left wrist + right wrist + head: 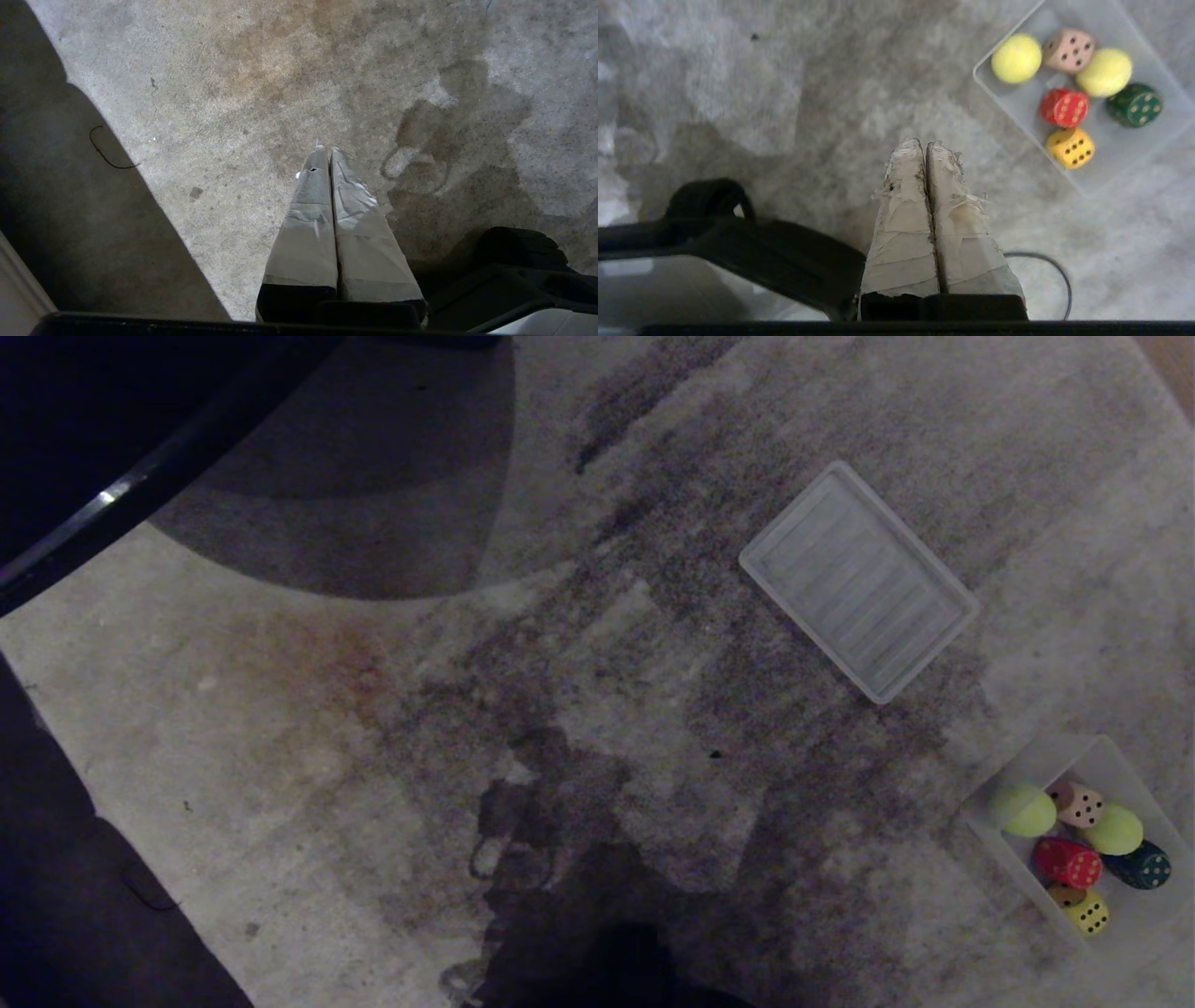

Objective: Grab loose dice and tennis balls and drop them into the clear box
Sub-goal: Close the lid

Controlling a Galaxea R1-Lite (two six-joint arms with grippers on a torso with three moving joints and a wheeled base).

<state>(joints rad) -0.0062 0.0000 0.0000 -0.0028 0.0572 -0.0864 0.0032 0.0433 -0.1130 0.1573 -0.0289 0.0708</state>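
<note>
Every die and ball is inside the clear box (1077, 846), so the robot's right gripper should keep going to the free-lying ribbed panel and open with a finger on either side of its near edge (909, 677).
The clear box (1027, 765) (1017, 116) lies on the rug at the lower right of the head view. Inside it are two tennis balls (1023, 809) (1114, 830) (1016, 58) (1104, 72) and the dice: beige (1078, 805) (1068, 50), red (1068, 862) (1064, 108), dark green (1141, 866) (1134, 104) and yellow (1086, 911) (1070, 148). My right gripper (924, 145) hangs shut and empty above bare rug, off to one side of the box. My left gripper (327, 151) is shut too, holding nothing, over bare rug. Neither gripper shows in the head view.
A flat ribbed translucent white panel (859, 581) lies on the rug beyond the box. The grey mottled rug (467, 709) ends at dark floor (75, 915) on the left. A dark bar with a shiny edge (103, 504) crosses the top left corner.
</note>
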